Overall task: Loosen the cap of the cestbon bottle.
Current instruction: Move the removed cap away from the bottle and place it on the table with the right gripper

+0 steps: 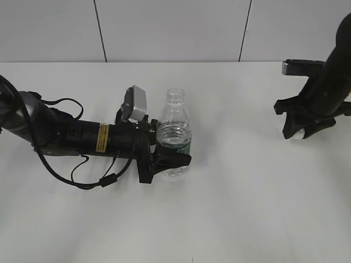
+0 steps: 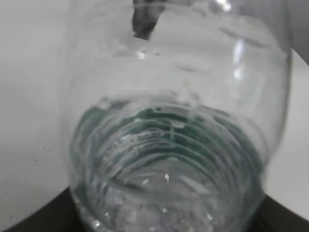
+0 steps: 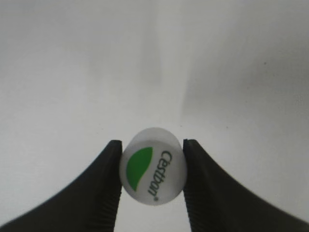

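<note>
I go on lowering the white cap (image 1: 299,133) with my right gripper until the cap touches down, before letting go. The cap hangs printed side up over a clear patch of white table (image 1: 299,150).
The clear cestbon bottle (image 1: 175,134) stands upright on the white table with its neck bare and no cap on it. A dark green label band rings its lower body. My left gripper (image 1: 171,150) is shut on the bottle's lower body, reaching in from the left. In the left wrist view the bottle (image 2: 174,135) fills the picture and parts of the black fingers show at both bottom corners. The white cap (image 3: 153,166), with a green patch and lettering on top, sits between the black fingers of my right gripper (image 3: 152,166). That right gripper (image 1: 300,133) hangs at the far right, away from the bottle, with the cap (image 1: 299,136) showing white at its tips.
The white table (image 1: 230,208) spreads around the bottle. A pale panelled wall (image 1: 175,27) runs along the back. The left arm's body and cables (image 1: 82,164) lie across the table's left part.
</note>
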### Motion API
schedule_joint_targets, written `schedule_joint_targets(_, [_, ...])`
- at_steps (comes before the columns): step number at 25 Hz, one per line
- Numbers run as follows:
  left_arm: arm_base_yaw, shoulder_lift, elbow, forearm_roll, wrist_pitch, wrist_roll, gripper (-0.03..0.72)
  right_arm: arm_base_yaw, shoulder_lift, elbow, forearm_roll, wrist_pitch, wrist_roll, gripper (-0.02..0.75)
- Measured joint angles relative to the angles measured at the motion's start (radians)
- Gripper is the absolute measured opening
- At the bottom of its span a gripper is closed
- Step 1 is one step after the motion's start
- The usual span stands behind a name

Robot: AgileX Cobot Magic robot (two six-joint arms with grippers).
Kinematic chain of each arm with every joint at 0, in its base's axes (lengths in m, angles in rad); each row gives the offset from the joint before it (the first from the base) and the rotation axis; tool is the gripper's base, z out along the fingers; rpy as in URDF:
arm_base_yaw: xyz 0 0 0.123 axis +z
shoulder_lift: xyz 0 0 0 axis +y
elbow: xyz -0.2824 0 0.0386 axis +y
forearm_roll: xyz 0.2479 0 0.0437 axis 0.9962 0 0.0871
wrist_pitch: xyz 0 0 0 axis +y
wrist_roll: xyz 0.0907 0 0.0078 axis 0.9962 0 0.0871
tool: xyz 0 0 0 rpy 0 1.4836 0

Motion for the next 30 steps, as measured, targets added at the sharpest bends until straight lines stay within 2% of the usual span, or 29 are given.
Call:
schedule_joint_targets(6, [0.0, 0.0, 0.0, -0.003, 0.001, 0.0, 0.408, -0.043, 0.01, 0.053, 0.0, -0.032, 0.032, 0.292])
schedule_joint_targets(22, [-0.002, 0.0, 0.0, -0.005, 0.004, 0.0, 0.408, -0.046, 0.064, 0.055, 0.003, -0.051, 0.038, 0.293])
schedule_joint_targets(25, [-0.002, 0.0, 0.0, -0.005, 0.005, 0.0, 0.408, -0.046, 0.064, 0.055, 0.004, -0.044, 0.038, 0.335])
schedule_joint_targets(30, [-0.003, 0.0, 0.0, -0.005, 0.005, 0.0, 0.408, -0.046, 0.064, 0.053, 0.006, -0.019, 0.038, 0.467])
